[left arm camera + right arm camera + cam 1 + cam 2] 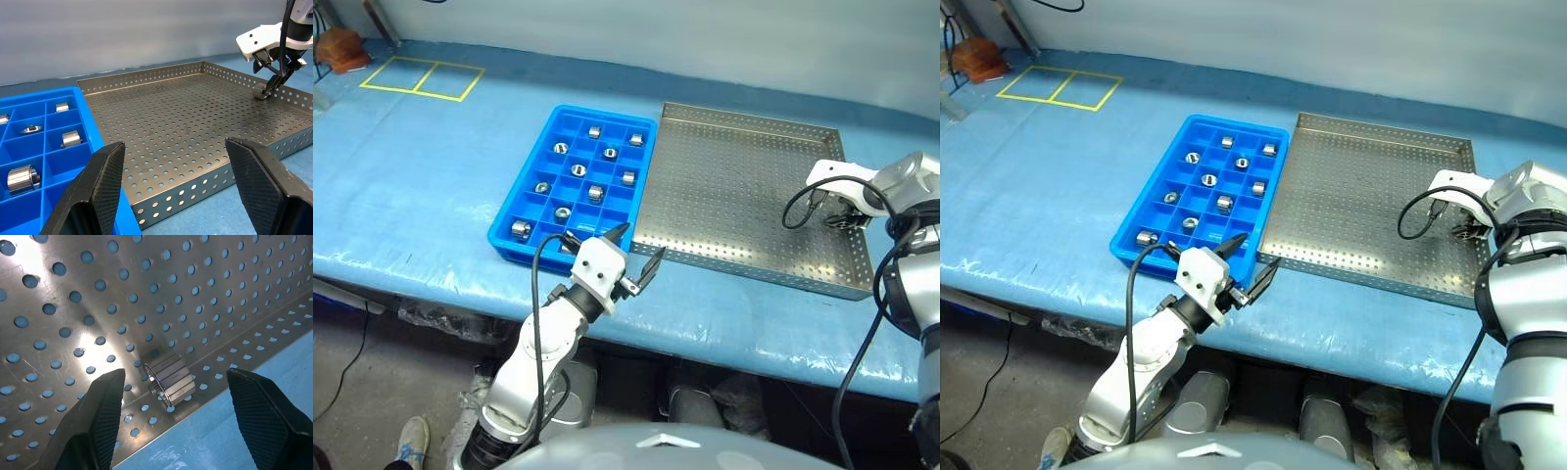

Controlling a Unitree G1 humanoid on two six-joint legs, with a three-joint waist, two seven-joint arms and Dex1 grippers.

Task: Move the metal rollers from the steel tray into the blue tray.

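The steel tray's roller (171, 379) is centred between the open fingers of my right gripper, so I should continue lowering until both fingers are beside it (188, 383), and then close them.
The blue tray (525, 172) lies at the middle of the table with several metal rollers (578, 169) in its compartments. To its right is the steel tray (734, 196), where one roller (168, 381) lies against the right rim. My right gripper (842, 217) hangs open just above that roller, one finger on each side and a gap between each finger and the roller. By the blue tray's front right corner, my left gripper (643, 241) is open, holds nothing and points level across the steel tray.
A blue covering (411, 196) is spread over the table. Yellow tape squares (421, 78) mark its far left corner, next to a brown object (340, 49). The table's front edge runs just below both trays.
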